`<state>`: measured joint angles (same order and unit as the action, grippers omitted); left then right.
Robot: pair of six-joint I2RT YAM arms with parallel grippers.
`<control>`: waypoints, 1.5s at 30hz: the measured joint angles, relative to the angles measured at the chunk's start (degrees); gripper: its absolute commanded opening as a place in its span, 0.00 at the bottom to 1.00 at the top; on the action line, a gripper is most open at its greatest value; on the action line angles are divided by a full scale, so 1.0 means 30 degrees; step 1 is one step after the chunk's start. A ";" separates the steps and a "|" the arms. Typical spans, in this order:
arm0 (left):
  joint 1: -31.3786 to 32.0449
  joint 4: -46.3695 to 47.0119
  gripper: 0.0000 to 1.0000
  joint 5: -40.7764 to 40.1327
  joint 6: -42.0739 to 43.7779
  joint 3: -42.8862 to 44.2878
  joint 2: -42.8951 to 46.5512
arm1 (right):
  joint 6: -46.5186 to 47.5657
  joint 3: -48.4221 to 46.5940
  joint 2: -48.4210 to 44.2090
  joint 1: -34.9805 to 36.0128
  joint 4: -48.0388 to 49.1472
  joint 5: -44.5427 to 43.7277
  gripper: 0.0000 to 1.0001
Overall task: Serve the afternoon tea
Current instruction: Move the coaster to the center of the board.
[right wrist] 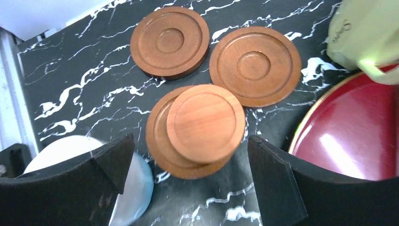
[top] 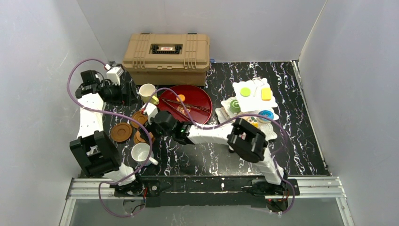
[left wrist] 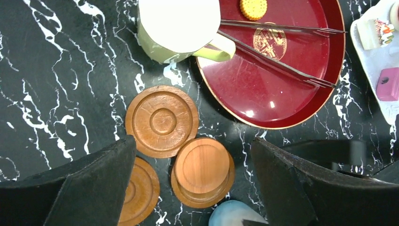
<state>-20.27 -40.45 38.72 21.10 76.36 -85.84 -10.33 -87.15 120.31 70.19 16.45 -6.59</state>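
The top saucer (right wrist: 206, 123) sits crooked on the lower saucer. My right gripper should take the top saucer by its edge next and tilt it.
Three lots of round brown saucers lie left of centre: a single one (top: 121, 132), another single (top: 139, 117), and a stack of two (top: 141, 137). My right gripper (top: 153, 123) hovers open above the stack (right wrist: 197, 129), empty. My left gripper (top: 131, 96) is open and empty, higher up, looking down on the same stack (left wrist: 203, 170). The pale-yellow mug (top: 147, 92) stands beside the tray; the white mug (top: 141, 153) stands near the front. The white tiered stand (top: 254, 101) at the right holds small toy cakes, among them a green doughnut (top: 245, 92) and a yellow cake (top: 266, 93).
A big dark-red tray (top: 188, 101) holds thin tongs (left wrist: 282, 52) and a round biscuit (left wrist: 253, 7). A tan case (top: 166, 56) stands at the back. My right arm stretches across the middle of the black marble table (top: 291, 141). White walls close in both sides.
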 measured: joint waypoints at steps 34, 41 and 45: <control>-0.2776 -0.4197 0.82 0.1559 0.4976 0.1712 -0.2674 | 0.0867 -0.1071 0.2688 -0.0102 -0.0299 0.0029 0.38; -0.2776 -0.4765 0.82 0.1370 0.6623 0.1209 -0.2273 | 0.1064 0.1945 0.0211 -0.0102 -0.0029 -0.0969 0.24; -0.2776 -0.4976 0.82 0.1392 0.7162 0.1158 -0.2273 | 0.0984 0.4634 -0.1756 -0.0102 -0.0102 -0.1537 0.22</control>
<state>-28.60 -55.37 42.89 42.59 79.83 -92.66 -7.38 -73.25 115.04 69.89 16.14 -11.20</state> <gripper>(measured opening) 0.824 0.236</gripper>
